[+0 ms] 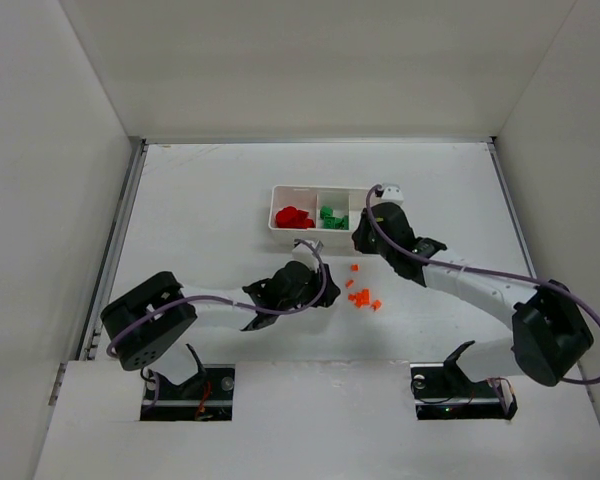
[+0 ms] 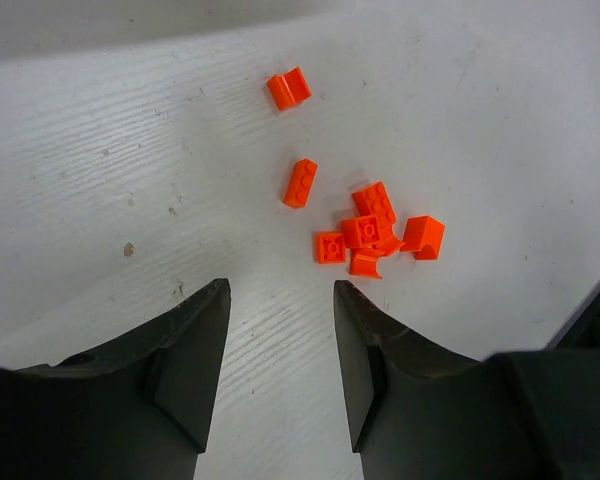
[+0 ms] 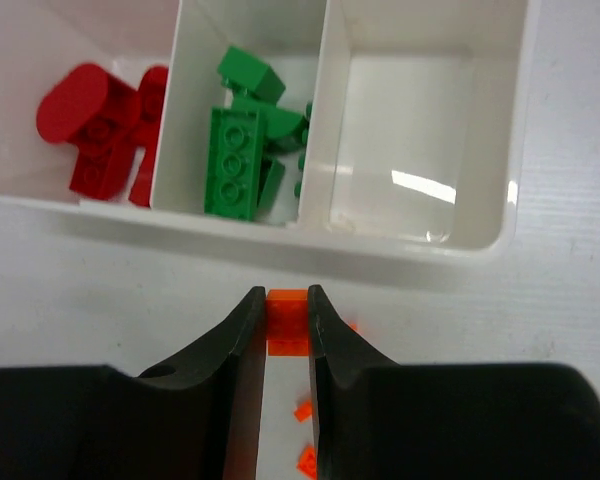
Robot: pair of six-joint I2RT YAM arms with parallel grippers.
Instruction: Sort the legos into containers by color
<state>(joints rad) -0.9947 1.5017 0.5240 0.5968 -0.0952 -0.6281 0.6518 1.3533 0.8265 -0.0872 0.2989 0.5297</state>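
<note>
My right gripper should keep carrying the orange brick forward until the brick clears the compartment's near side (image 3: 400,247), because the empty compartment (image 3: 410,140) is open just ahead of the brick.
The white three-compartment tray (image 1: 320,190) stands at the table's middle back; it also shows in the right wrist view (image 3: 420,245). Red bricks (image 3: 100,130) fill its left compartment, green bricks (image 3: 242,150) the middle one, and the right compartment (image 3: 410,140) holds nothing. My right gripper (image 3: 288,305) is shut on an orange brick (image 3: 288,322), held above the table just short of the tray's near wall. Several tiny orange pieces (image 2: 375,232) lie on the table. My left gripper (image 2: 280,300) is open and empty, just short of that cluster.
Two more orange pieces (image 2: 289,88) (image 2: 300,182) lie apart beyond the cluster. In the top view the orange pieces (image 1: 363,295) sit between the two arms, near the tray. White walls enclose the table on three sides.
</note>
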